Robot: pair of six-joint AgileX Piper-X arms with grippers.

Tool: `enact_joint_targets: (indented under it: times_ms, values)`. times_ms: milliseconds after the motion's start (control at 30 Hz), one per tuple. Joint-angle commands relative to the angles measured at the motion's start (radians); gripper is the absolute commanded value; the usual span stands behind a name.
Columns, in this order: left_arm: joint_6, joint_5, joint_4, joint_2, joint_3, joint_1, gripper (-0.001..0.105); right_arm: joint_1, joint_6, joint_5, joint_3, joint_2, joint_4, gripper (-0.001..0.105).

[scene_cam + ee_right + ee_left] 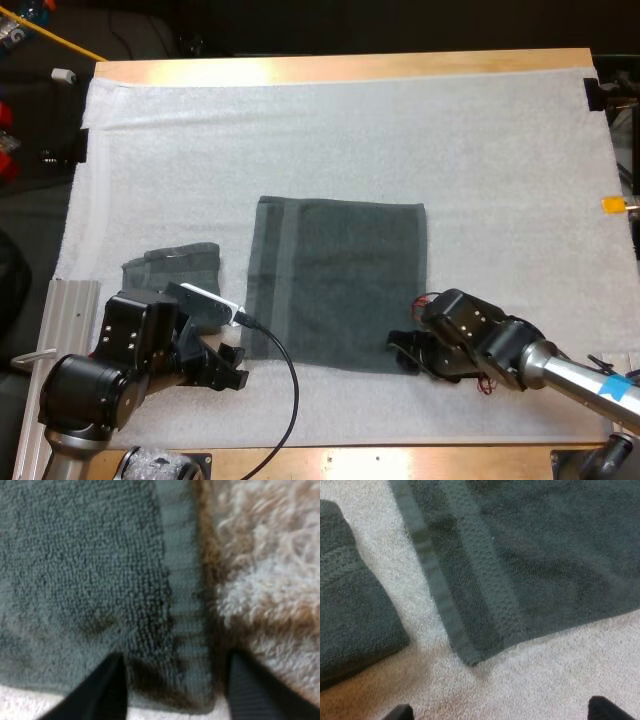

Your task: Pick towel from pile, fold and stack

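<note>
I expect the towel's near half [325,325] to curl over the far half when I carry the corners, because the hemmed edge [318,366] lies thin and flat.
A dark grey-green towel [335,280] lies spread flat on the middle of the white mat. A second towel, folded [172,268], sits to its left. My left gripper [228,365] hovers just short of the flat towel's near left corner [470,657], fingers [605,711] wide apart, with the folded towel [350,615] beside it. My right gripper [410,352] is low at the near right corner. Its fingers [100,690] stand apart and straddle the hemmed edge [182,605], one over the towel, one over the mat.
The white mat [500,170] covers most of the wooden table and lies bare behind and to the right of the flat towel. A metal rail [60,310] runs along the table's left side near my left arm.
</note>
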Motion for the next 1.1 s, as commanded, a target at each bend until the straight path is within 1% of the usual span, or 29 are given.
enact_joint_targets:
  times_ms: [0, 133, 267, 300, 367, 500, 633, 733, 767, 867, 967, 1067]
  values:
    - [0.0, 0.006, -0.003, -0.002, 0.0, -0.001, 0.065, 0.008, 0.004, -0.038, 0.012, 0.025, -0.014, 0.034]
    - [0.0, 0.006, -0.003, -0.002, 0.0, -0.001, 0.065, 0.008, 0.004, -0.038, 0.012, 0.025, -0.014, 0.023]
    - [0.0, 0.006, -0.004, -0.002, 0.0, -0.001, 0.065, 0.008, -0.013, -0.038, 0.012, 0.019, -0.014, 0.002]
    - [0.0, 0.006, -0.005, -0.002, 0.0, -0.001, 0.065, 0.008, -0.025, -0.038, 0.012, 0.014, -0.014, 0.0]
    - [0.003, 0.006, -0.017, -0.002, 0.0, -0.001, 0.065, 0.008, -0.036, -0.036, 0.012, -0.006, -0.014, 0.0]
    - [0.012, 0.014, -0.081, -0.002, 0.0, -0.001, 0.065, 0.008, -0.072, -0.008, 0.012, -0.069, 0.011, 0.0]
    - [0.012, 0.078, -0.108, 0.005, 0.001, -0.001, 0.065, 0.008, -0.103, 0.067, 0.012, -0.136, 0.102, 0.0]
    - [0.013, 0.125, -0.108, 0.032, 0.013, -0.001, 0.065, 0.008, -0.147, 0.114, 0.012, -0.179, 0.194, 0.0]
    - [0.014, 0.138, -0.108, 0.047, 0.023, -0.001, 0.065, 0.008, -0.156, 0.129, 0.012, -0.193, 0.223, 0.0]
    - [0.014, 0.142, -0.11, 0.092, 0.062, -0.001, 0.065, 0.008, -0.184, 0.158, 0.012, -0.223, 0.287, 0.0]
    - [0.017, 0.144, -0.138, 0.137, 0.128, -0.007, 0.065, 0.008, -0.2, 0.192, 0.012, -0.243, 0.317, 0.0]
    - [0.023, 0.151, -0.187, 0.183, 0.194, -0.032, 0.065, 0.008, -0.2, 0.192, 0.012, -0.249, 0.318, 0.0]
